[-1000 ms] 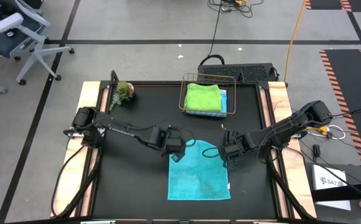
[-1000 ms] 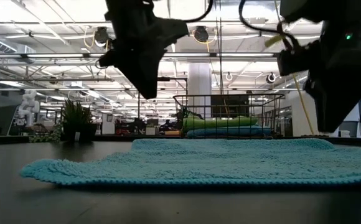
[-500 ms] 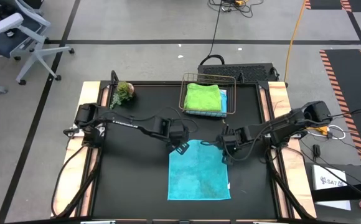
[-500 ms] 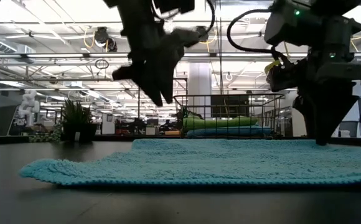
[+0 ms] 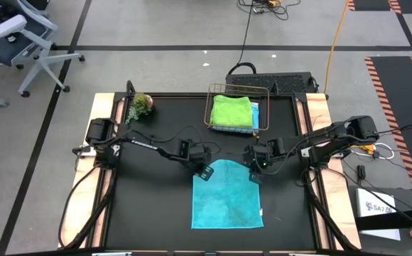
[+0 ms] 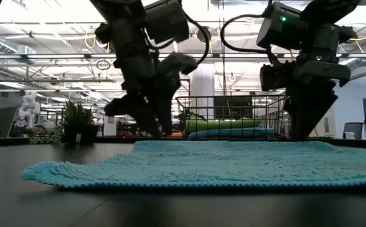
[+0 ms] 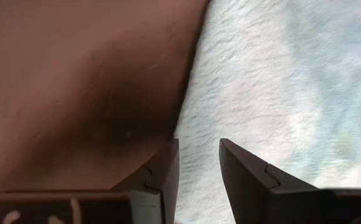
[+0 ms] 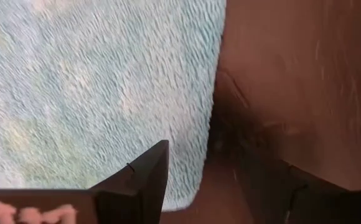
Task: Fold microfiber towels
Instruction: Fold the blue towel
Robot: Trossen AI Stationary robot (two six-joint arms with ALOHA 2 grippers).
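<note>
My grippers will lift the teal towel point(image 5: 227, 190) by the corners, and its middle will droop between them because the towel lies in a thin, loose layer point(image 5: 227, 225).
A teal microfiber towel point(image 5: 227, 195) lies spread flat on the black table, nearer the front edge. My left gripper point(image 5: 205, 171) stands open, pointing steeply down just over the towel's far left corner, one finger on each side of the left edge point(image 7: 187, 118). My right gripper point(image 5: 254, 174) stands open and pointing down over the far right corner point(image 8: 196, 186), straddling it. In the low view both sets of fingertips hang just above the towel's far edge point(image 6: 227, 142).
A wire basket point(image 5: 238, 86) at the table's far middle holds a folded lime green towel point(image 5: 231, 112) on a blue one point(image 5: 255, 117). A small potted plant point(image 5: 141, 107) stands at the far left. Bare black table lies on both sides of the towel.
Both grippers have sunk toward the towel's far corners and tipped more steeply down. The right one has also gone toward the table's left edge. My left gripper's fingers have opened. The towel has stayed flat where it was.
</note>
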